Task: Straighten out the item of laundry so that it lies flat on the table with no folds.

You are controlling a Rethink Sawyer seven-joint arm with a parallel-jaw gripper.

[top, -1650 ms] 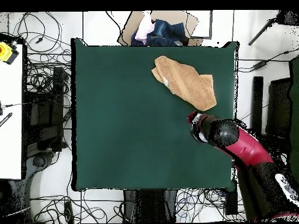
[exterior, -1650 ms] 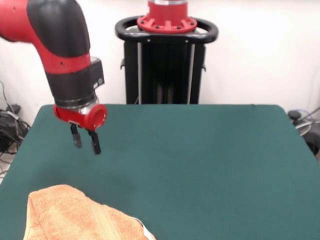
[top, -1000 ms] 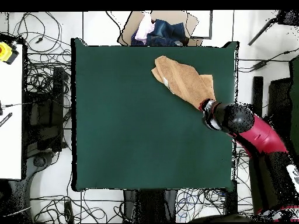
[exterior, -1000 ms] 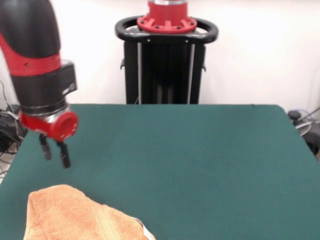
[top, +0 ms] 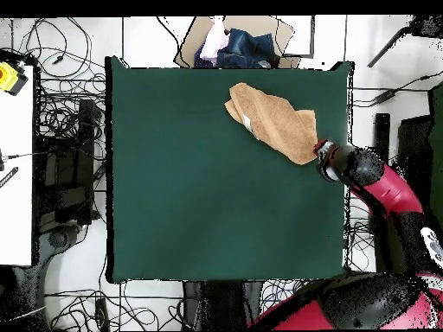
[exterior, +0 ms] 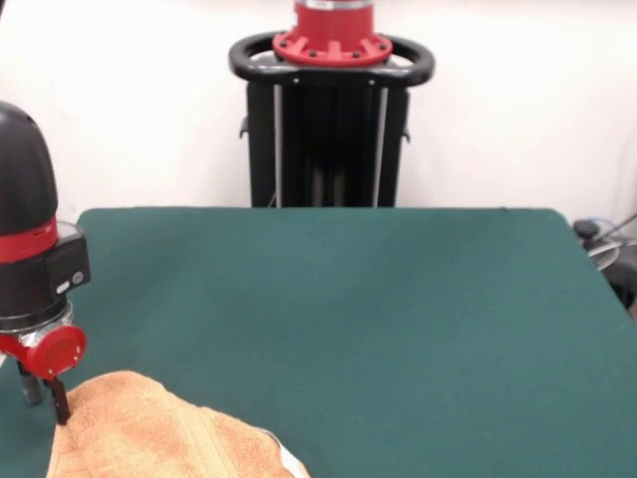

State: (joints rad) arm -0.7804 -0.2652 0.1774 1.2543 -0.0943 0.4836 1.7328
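Note:
The orange-tan towel [exterior: 174, 433] lies loosely bunched with a rounded edge [exterior: 127, 378]. I expect it to trail along whole and stay folded when I pull its end.
The orange-tan towel [exterior: 149, 433] lies bunched and folded at the near left of the dark green table [exterior: 378, 299], with its white tag [exterior: 289, 460] at the lower edge. In the overhead view the towel [top: 270, 119] is a crumpled diagonal strip near the table's [top: 208, 190] upper right. My gripper [exterior: 45, 393] is low at the table's left edge, open, with one finger [exterior: 60, 400] touching the towel's left end. In the overhead view the gripper [top: 321, 154] is at the towel's lower right tip. Nothing is held.
The robot's black pedestal [exterior: 331, 119] stands behind the table's far edge. In the overhead view a cardboard box of clothes [top: 235, 43] sits beyond the table's top edge, with cables [top: 69, 130] and a white bench [top: 16, 164] at the left.
The arm has dropped lower and moved left in the front view, out to the table's edge. The gripper now sits at the towel's end instead of hanging above the table.

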